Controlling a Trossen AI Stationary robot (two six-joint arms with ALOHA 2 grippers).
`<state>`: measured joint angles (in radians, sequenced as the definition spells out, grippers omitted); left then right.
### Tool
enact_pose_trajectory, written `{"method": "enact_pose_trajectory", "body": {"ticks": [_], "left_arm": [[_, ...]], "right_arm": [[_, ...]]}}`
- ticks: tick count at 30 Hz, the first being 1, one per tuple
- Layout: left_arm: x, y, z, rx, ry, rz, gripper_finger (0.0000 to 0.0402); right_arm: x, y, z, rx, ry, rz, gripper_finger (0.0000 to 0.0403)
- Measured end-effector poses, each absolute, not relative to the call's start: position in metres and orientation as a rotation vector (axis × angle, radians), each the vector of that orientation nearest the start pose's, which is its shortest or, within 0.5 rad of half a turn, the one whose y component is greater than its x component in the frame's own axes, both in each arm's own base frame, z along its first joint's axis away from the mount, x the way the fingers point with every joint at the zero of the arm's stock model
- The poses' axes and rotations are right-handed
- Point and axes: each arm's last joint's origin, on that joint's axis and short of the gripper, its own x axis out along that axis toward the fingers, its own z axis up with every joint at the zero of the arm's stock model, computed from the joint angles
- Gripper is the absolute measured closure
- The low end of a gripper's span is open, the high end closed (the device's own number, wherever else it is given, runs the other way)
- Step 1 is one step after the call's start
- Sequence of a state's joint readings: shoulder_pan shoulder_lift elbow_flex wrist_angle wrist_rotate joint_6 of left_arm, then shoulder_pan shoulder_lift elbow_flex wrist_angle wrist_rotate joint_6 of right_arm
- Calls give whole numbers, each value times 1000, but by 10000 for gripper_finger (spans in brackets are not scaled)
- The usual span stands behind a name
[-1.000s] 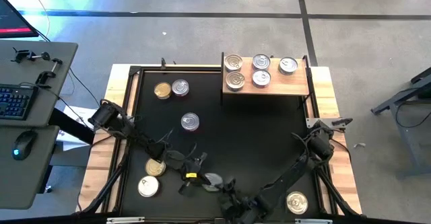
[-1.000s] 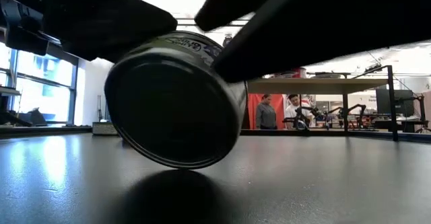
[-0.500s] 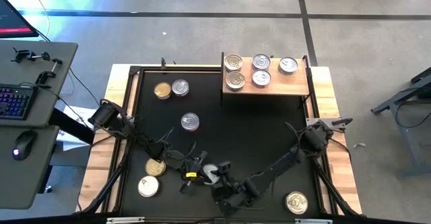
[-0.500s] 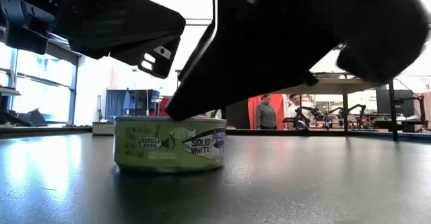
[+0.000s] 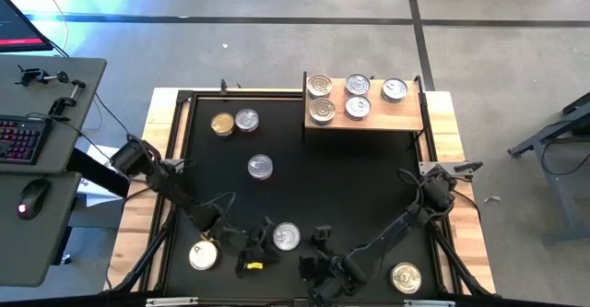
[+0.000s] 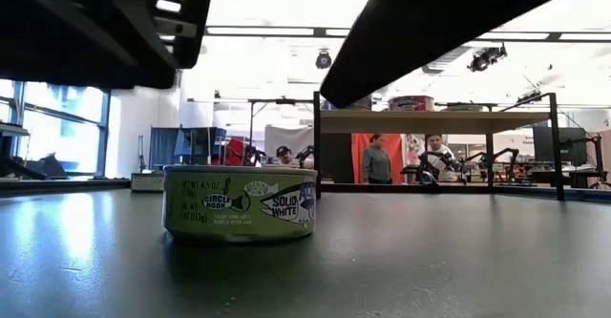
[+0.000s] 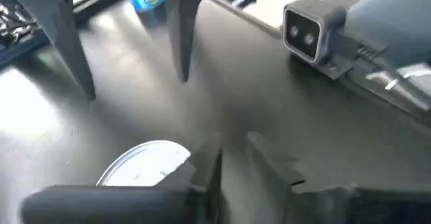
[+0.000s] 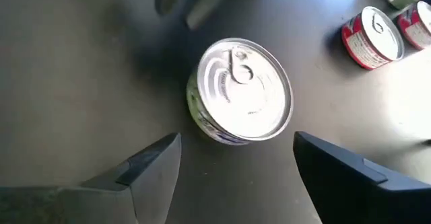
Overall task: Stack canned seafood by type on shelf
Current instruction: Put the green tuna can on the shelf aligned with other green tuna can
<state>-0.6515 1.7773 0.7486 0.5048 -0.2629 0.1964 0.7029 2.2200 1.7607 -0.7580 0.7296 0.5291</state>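
The shelf's open spot (image 5: 395, 115) is far from my left gripper on my other arm's side, so next my right gripper grabs the green-label tin (image 5: 287, 236) and brings it there.
A silver-topped tin (image 5: 286, 236) with a green label (image 6: 239, 203) stands flat on the black table near its near edge. My right gripper (image 5: 315, 252) is open just right of it. In the right wrist view the tin (image 8: 239, 89) lies ahead of the two spread fingers, apart from both. My left gripper (image 5: 249, 253) is left of the tin with its fingers almost together (image 7: 232, 163) and touches nothing. The tin's rim (image 7: 145, 167) shows beside that gripper. The wooden shelf (image 5: 410, 115) at the far right carries several silver-topped tins.
Loose tins stand on the table: a gold one (image 5: 222, 123) and a silver one (image 5: 246, 119) far left, a silver one (image 5: 260, 167) mid-table, one (image 5: 204, 255) near left, a gold one (image 5: 406, 277) near right. People stand in the room behind (image 6: 377, 160).
A second ago the tin hung tilted off the table under the grippers. It now stands flat on its base, slightly farther from the near edge. My left gripper has drawn back toward the table's left and near edge. My right gripper came up beside the tin.
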Motion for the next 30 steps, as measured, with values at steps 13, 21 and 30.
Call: {"method": "enact_pose_trajectory", "body": {"ticks": [13,21,30], "left_arm": [[293,-193,120,511,677,-295,334],[287,-191,132,485,669,-220,397],[286,-187,165,350,570,-195,401]], "right_arm": [[349,297,176,-291,785,-284,124],[326,302,144,-228,531,-482,124],[342,297,138,-547,677,-231,124]]}}
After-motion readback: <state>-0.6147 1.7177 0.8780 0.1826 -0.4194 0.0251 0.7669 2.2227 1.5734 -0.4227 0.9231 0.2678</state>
